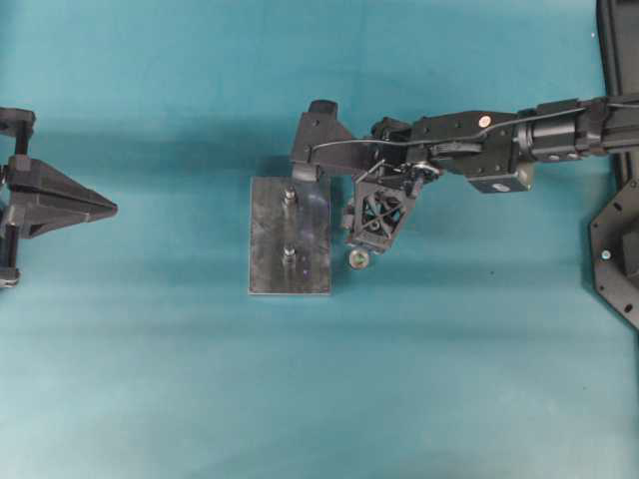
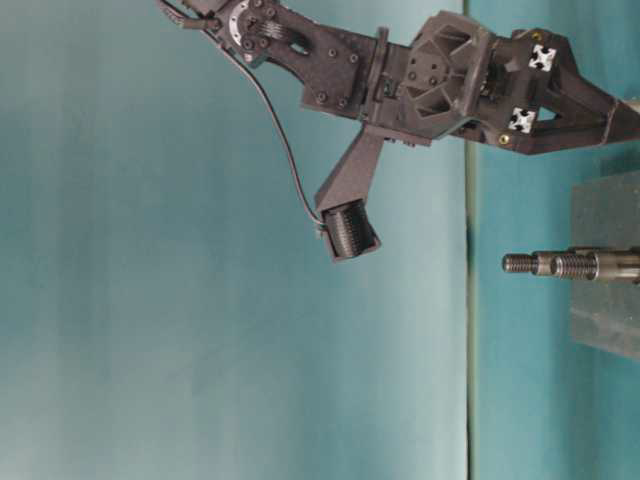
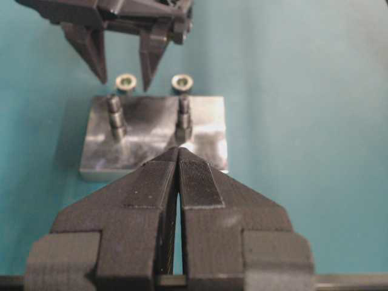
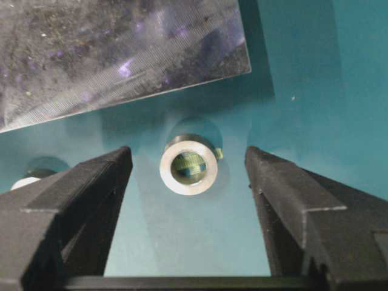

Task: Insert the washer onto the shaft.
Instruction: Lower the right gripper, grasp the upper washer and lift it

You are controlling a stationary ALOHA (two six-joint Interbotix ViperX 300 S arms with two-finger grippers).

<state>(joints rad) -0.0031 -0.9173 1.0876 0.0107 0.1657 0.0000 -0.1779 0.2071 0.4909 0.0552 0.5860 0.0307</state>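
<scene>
A green cross should come into view under the washer when I lift it, because green can be seen through the washer's hole [image 4: 190,163] and next to the washer's rim.
A steel plate [image 1: 310,269] carries two upright threaded shafts [image 1: 289,197] [image 1: 289,254], also visible from table level [image 2: 560,264]. Two ring washers lie flat on the teal table just beyond the plate. My right gripper [image 4: 188,153] hangs open and pointing down, its fingers [image 3: 91,51] either side of the washer [image 4: 188,168] [image 3: 125,82] without touching it. The other washer [image 1: 358,261] [image 3: 182,82] [image 4: 24,182] lies free beside it. From overhead, the right gripper [image 1: 371,230] covers the straddled washer. My left gripper [image 1: 108,209] [image 3: 177,150] stays shut and empty, far left of the plate.
The plate's edge [image 4: 182,85] lies close in front of the right fingertips. A black fixture [image 1: 619,249] sits at the table's right edge. Open teal table [image 1: 300,399] spreads in front of and behind the plate.
</scene>
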